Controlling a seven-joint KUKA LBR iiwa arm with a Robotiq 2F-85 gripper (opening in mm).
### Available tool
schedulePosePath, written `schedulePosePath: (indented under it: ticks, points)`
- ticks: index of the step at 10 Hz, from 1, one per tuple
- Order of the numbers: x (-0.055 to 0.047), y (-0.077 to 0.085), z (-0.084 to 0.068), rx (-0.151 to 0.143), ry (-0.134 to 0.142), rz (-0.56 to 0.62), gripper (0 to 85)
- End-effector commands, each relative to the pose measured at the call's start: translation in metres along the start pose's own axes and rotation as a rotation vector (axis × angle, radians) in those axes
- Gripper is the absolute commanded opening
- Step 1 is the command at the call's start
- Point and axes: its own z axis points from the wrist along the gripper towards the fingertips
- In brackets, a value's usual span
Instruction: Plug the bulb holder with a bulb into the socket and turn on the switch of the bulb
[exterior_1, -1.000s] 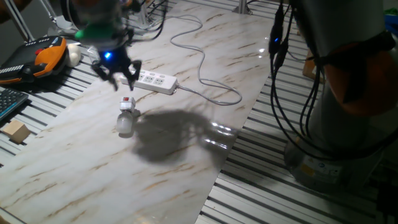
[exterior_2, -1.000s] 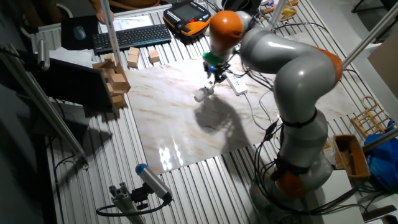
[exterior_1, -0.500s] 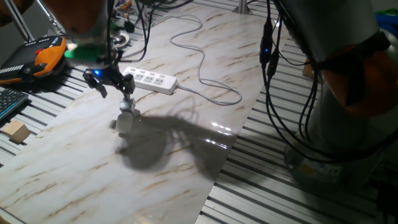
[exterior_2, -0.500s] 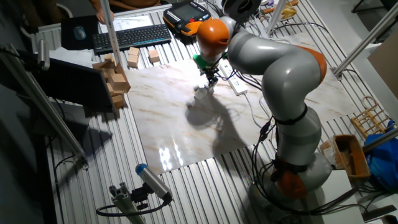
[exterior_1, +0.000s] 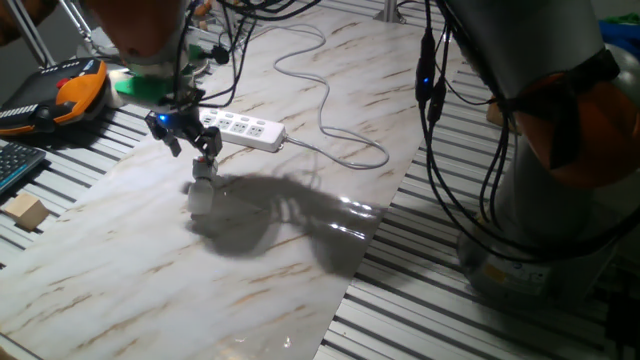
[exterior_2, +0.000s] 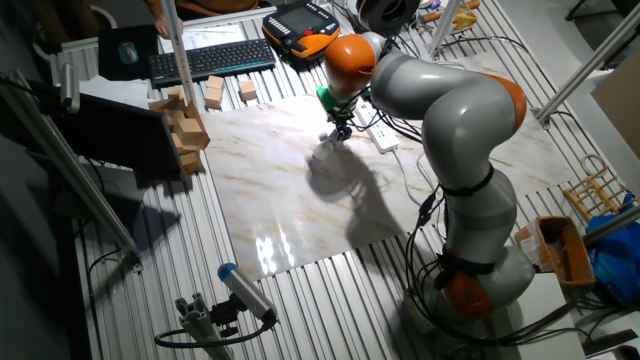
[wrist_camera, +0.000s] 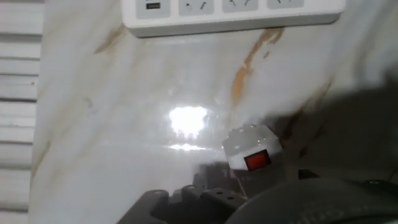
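I expect the frosted bulb (exterior_1: 200, 197) to come along with the bulb holder (exterior_1: 203, 178) as one stiff piece when I carry the holder, because the bulb sits close against it.
The bulb holder (exterior_1: 205, 168), small and white with a red button, lies on the marble tabletop with the frosted bulb (exterior_1: 200, 196) pointing toward the near side. It also shows in the hand view (wrist_camera: 249, 151), red button up. My gripper (exterior_1: 192, 148) is low over the holder with its fingers spread, one finger just above the holder's plug end, holding nothing. It also shows in the other fixed view (exterior_2: 336, 133). The socket, a long white power strip (exterior_1: 240, 127), lies just behind the gripper and runs along the top of the hand view (wrist_camera: 230, 11).
The strip's white cable (exterior_1: 335, 95) loops over the far side of the table. An orange pendant (exterior_1: 75, 88), a keyboard (exterior_1: 15, 165) and a wooden block (exterior_1: 25, 212) sit to the left. More wooden blocks (exterior_2: 185, 130) lie by the table's edge.
My gripper has come down from above the strip's end to just over the bulb holder and stays open. The holder and bulb have not visibly moved.
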Motion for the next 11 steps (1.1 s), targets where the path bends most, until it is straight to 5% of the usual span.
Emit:
schedulePosePath:
  ticks: [1, 7, 11]
  points:
    - [0.002, -0.001, 0.003, 0.010, -0.025, 0.094, 68.0]
    - [0.010, 0.002, 0.016, 0.018, -0.068, -0.105, 68.0]
    - [0.001, 0.001, 0.020, 0.006, -0.083, -0.142, 68.0]
